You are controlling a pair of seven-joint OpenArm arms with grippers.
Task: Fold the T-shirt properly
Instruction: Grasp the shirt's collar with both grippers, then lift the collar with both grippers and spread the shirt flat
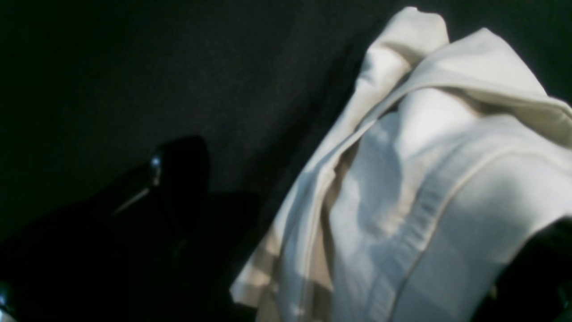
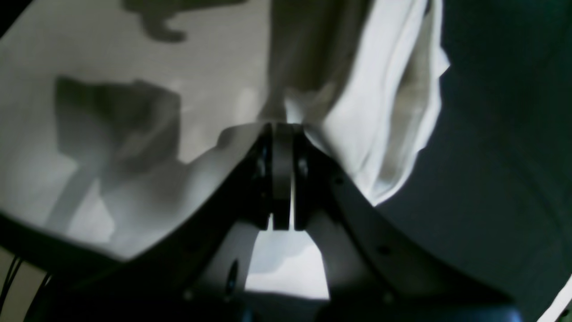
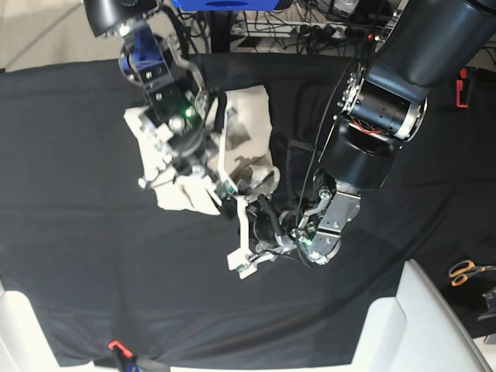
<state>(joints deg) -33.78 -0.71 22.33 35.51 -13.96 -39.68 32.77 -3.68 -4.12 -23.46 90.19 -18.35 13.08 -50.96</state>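
Limp, loose folds (image 3: 262,177) are bunched at the T-shirt's far edge. So the cream T-shirt (image 3: 249,116) will spread out into a smooth, flat panel when I pull that edge outward.
The cream T-shirt (image 3: 246,116) lies bunched on the black tablecloth (image 3: 77,232), left of centre in the base view. My right gripper (image 2: 282,127) is shut on a gathered fold of the T-shirt (image 2: 384,112), which hangs away from its tips. In the base view the right gripper (image 3: 226,194) is at the shirt's near edge. My left gripper (image 3: 248,232) is just in front of it, jaws wide apart. In the left wrist view a hemmed part of the T-shirt (image 1: 447,179) drapes over the right finger (image 1: 540,277), and the left finger (image 1: 174,174) is bare over the dark cloth.
Orange-handled scissors (image 3: 463,271) lie at the right edge of the tablecloth. A white surface (image 3: 418,325) rises at the lower right. A small red-and-black clamp (image 3: 116,349) sits on the front edge. Cables and a blue frame (image 3: 225,4) stand behind the table.
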